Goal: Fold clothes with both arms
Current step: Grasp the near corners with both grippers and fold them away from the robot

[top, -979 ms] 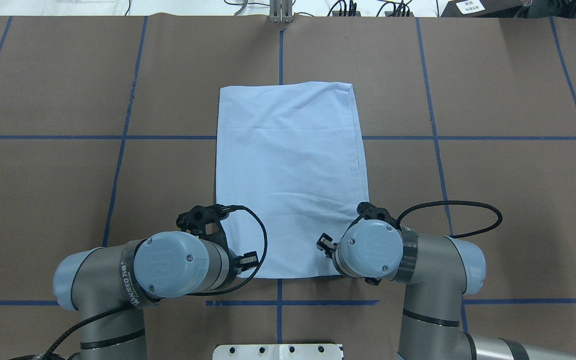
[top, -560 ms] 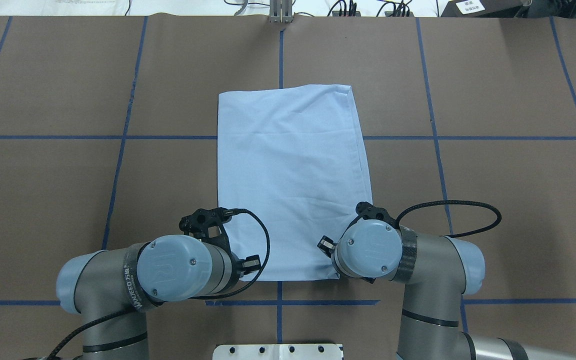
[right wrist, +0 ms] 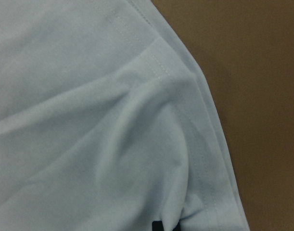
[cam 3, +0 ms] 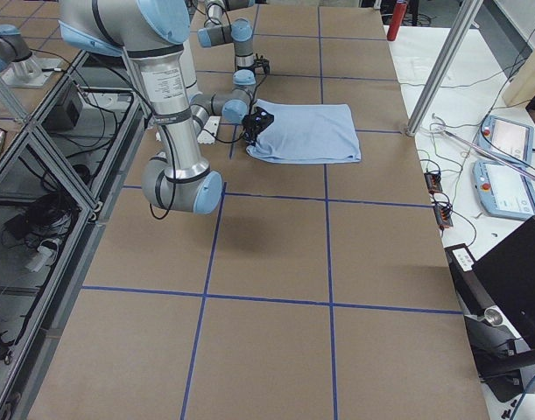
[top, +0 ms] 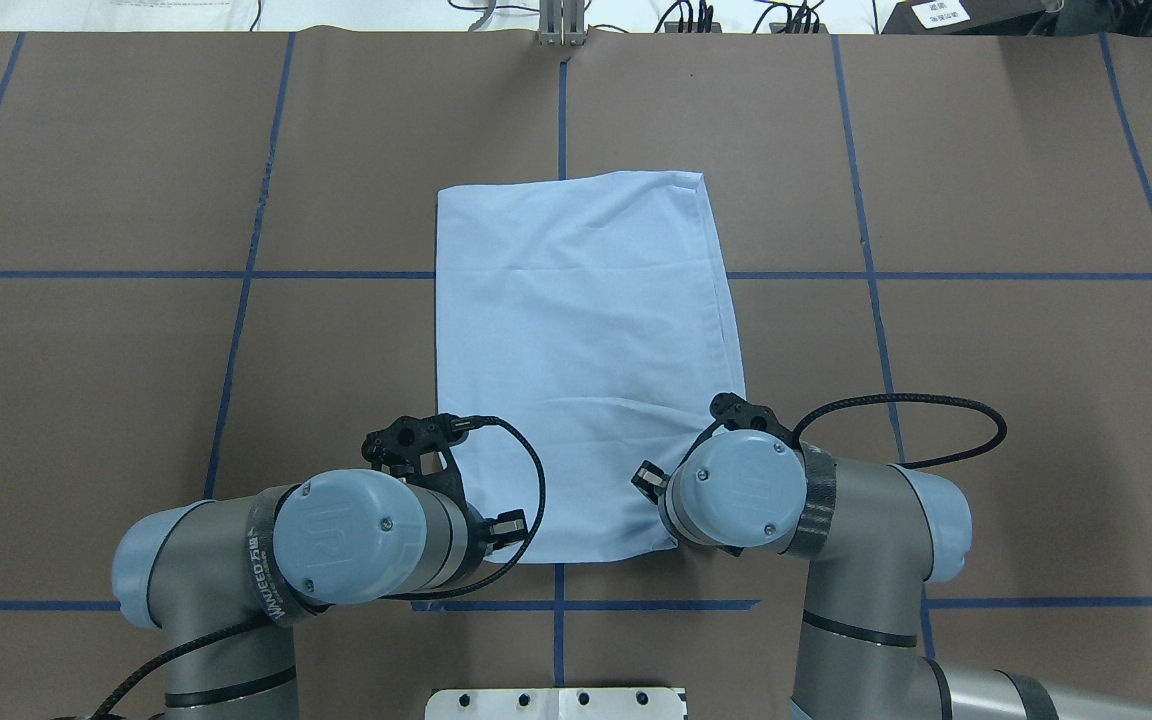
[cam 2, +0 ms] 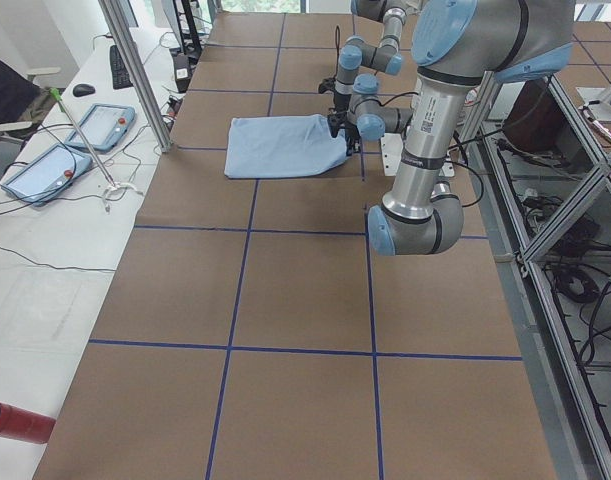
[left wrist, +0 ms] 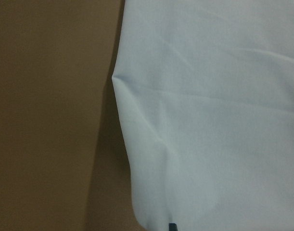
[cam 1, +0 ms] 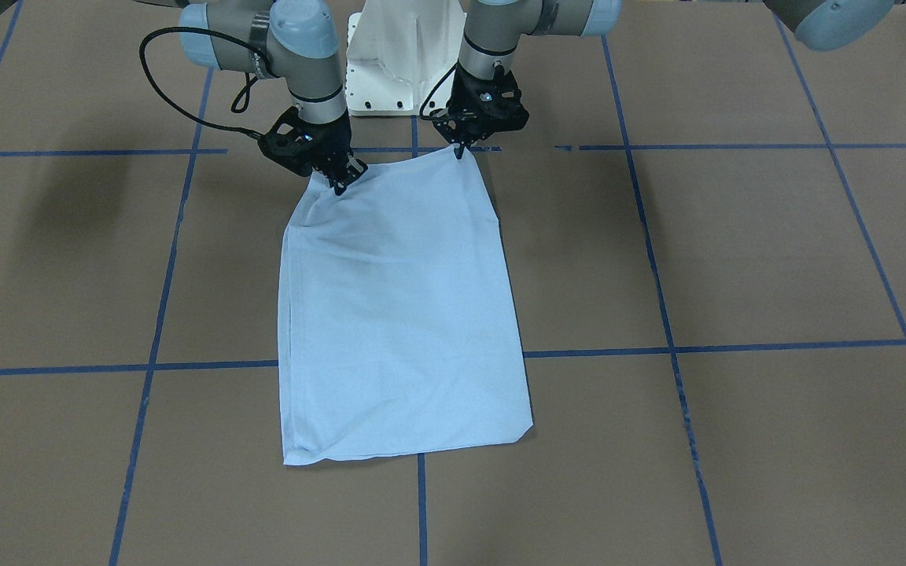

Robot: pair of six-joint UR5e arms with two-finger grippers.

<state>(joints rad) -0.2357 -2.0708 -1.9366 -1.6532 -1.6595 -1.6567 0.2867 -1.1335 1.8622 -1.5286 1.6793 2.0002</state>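
Note:
My two grippers should pull the T-shirt's near end point(cam 1: 322, 209) tight toward the white pedestal base point(cam 1: 400, 83) before they fold it over, because it lies puckered at my right gripper.
The light blue T-shirt point(cam 1: 398, 314) lies folded into a tall rectangle on the brown table point(cam 1: 736, 251); its print and neck label are hidden. In the front-facing view my right gripper point(cam 1: 340, 183) pinches the shirt's near corner on the view's left, and the cloth is puckered and slightly raised there. My left gripper point(cam 1: 461, 149) pinches the other near corner. In the overhead view the shirt point(top: 576, 330) reaches from mid-table to my wrists, which partly hide both grippers. Both wrist views show cloth with bare table beside it, on the left in the left view and on the right in the right.
The white pedestal base point(cam 1: 398, 63) stands just behind the shirt's near edge. Blue tape lines point(top: 246, 275) grid the table. A side bench with tablets point(cam 2: 95, 125) and a red cylinder point(cam 2: 15, 420) runs along the table's far side.
My left arm has shifted slightly right. My right arm has moved a little forward, and the shirt's near right corner has lifted and puckered with it.

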